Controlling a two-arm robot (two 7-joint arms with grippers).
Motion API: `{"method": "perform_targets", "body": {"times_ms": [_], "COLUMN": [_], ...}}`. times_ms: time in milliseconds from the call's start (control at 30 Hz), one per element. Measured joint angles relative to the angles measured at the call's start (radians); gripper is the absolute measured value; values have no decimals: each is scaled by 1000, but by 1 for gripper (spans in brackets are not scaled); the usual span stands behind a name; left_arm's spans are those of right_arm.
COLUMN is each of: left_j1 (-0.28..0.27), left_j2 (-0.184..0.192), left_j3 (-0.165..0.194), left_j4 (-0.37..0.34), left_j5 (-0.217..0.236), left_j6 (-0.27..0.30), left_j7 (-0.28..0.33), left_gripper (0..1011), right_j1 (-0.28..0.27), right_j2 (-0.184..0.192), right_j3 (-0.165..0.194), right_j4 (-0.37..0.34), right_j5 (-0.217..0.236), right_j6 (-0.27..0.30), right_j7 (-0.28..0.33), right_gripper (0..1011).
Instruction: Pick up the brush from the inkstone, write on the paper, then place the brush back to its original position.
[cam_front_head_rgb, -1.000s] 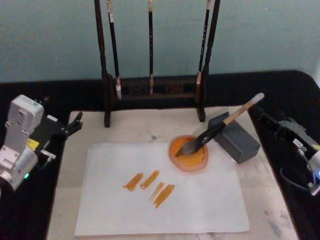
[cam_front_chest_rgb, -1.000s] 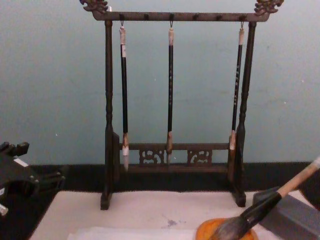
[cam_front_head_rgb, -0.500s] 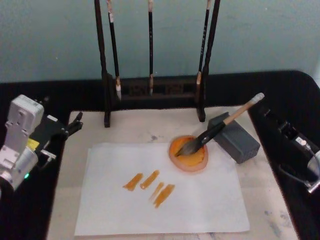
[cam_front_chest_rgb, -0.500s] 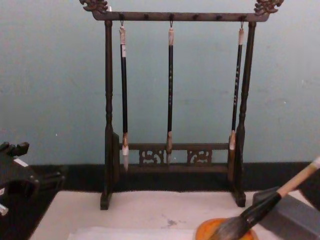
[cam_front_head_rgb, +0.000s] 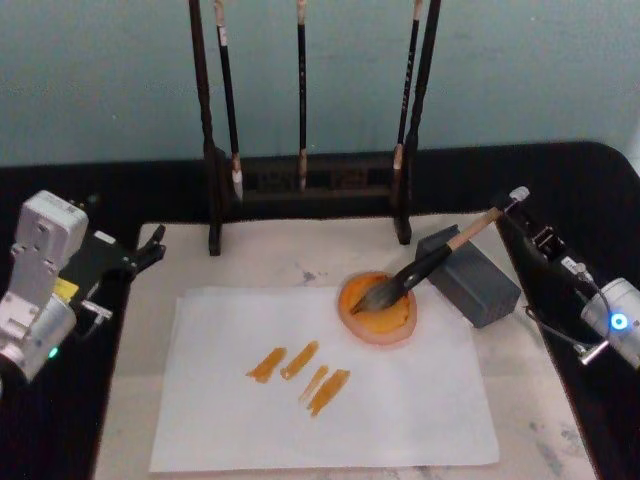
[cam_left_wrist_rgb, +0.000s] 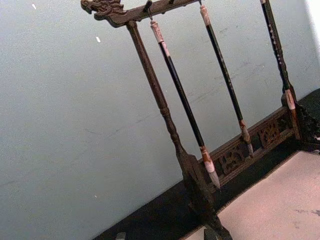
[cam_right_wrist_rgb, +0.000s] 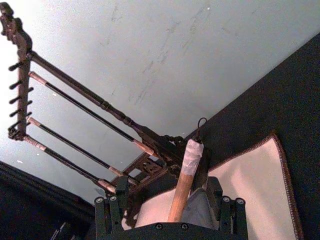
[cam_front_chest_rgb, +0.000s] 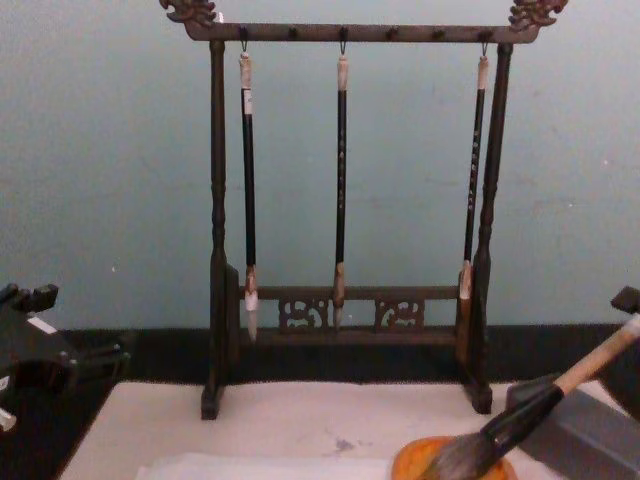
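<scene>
My gripper will lift the brush upright, and the brush's dark loop (cam_right_wrist_rgb: 201, 125) should stay standing then, because the loop keeps its curve out past the brush's white end cap (cam_right_wrist_rgb: 192, 156).
The brush (cam_front_head_rgb: 440, 255) lies slanted, its bristles in the orange inkstone (cam_front_head_rgb: 385, 320) and its tan handle propped on a grey block (cam_front_head_rgb: 478, 288). My right gripper (cam_front_head_rgb: 517, 212) is at the brush's white end cap, open. In the right wrist view the handle (cam_right_wrist_rgb: 181, 192) runs between the spread fingers (cam_right_wrist_rgb: 229, 212) of the right gripper (cam_right_wrist_rgb: 170, 202) without being clamped. The white paper (cam_front_head_rgb: 400, 410) carries several orange strokes (cam_front_head_rgb: 300, 372) left of the inkstone. My left gripper (cam_front_head_rgb: 150, 245) rests open at the mat's left edge, away from everything. The chest view shows the brush (cam_front_chest_rgb: 520, 420) low at the right.
A dark wooden rack (cam_front_head_rgb: 300, 180) with three thin black brushes hanging stands behind the cream mat (cam_front_head_rgb: 270, 255). The black tabletop (cam_front_head_rgb: 590, 190) surrounds the mat. A blue-green wall closes the back.
My right gripper has come in from the right edge toward the brush's end cap and now straddles the handle. The brush, inkstone and left arm have not moved.
</scene>
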Motion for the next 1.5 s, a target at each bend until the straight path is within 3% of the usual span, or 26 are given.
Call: {"method": "perform_targets", "body": {"times_ms": [833,1333,1500], "left_j1": [0,0,0], "left_j2": [0,0,0], "left_j3": [0,0,0], "left_j4": [0,0,0], "left_j5": [0,0,0], "left_j6": [0,0,0], "left_j7": [0,0,0], "left_gripper": [1010,1010,1010], "right_j1": [174,179,178], "right_j2": [-19,-19,-19], "right_j3": [-96,-100,-99], "right_j4": [216,221,220], "right_j5": [17,16,16], "right_j6": [-24,-27,-27], "right_j7": [9,14,12], "right_gripper": [1000,1001,904]}}
